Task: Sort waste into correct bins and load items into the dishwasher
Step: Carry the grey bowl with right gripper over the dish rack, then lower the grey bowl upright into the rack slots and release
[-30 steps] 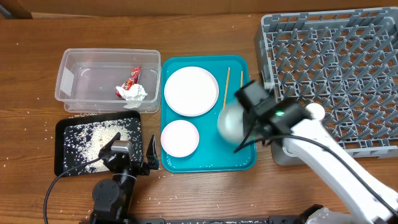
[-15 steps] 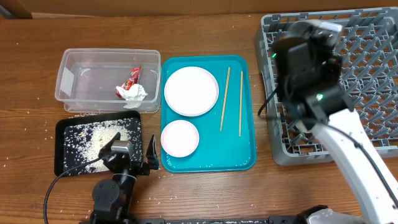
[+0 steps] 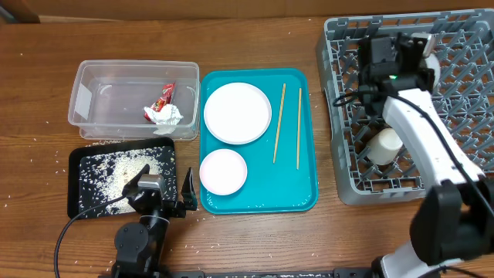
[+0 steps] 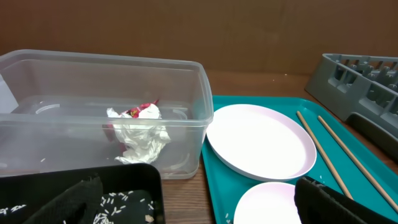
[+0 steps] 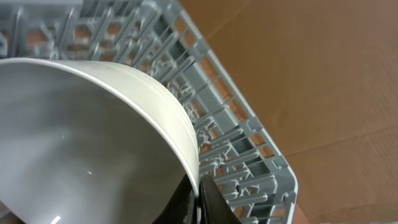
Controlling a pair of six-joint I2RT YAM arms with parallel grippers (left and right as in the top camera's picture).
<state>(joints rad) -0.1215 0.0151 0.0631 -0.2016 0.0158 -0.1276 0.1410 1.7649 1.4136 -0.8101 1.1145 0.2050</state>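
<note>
The bowl (image 3: 436,71) hangs out too far over the rack's inner wires, so next my right gripper pulls it back and puts it down on the tray-side pegs (image 3: 356,122) next to the cup.
My right gripper (image 3: 417,55) is shut on the rim of the grey bowl (image 3: 431,68) over the far part of the grey dish rack (image 3: 463,123). In the right wrist view the jaws (image 5: 198,200) pinch the bowl's rim (image 5: 93,143) above the rack's pegs (image 5: 236,124). A small white cup (image 3: 384,145) lies in the rack. The large white plate (image 3: 237,113), small white dish (image 3: 223,171) and two chopsticks (image 3: 289,123) lie on the teal tray (image 3: 262,202). The wrapper (image 3: 162,108) sits in the clear tub (image 3: 85,96). Rice (image 3: 116,174) fills the black tray (image 3: 75,205). My left gripper (image 3: 158,193) is open and empty.
Loose rice grains (image 3: 58,158) lie scattered on the wooden table round the black tray. In the left wrist view the tub (image 4: 193,93), wrapper (image 4: 140,127), plate (image 4: 261,140) and dish (image 4: 267,205) lie just ahead of the open fingers (image 4: 336,202).
My right arm has carried the grey bowl from over the teal tray up and right to the far part of the rack. The left arm has not moved.
</note>
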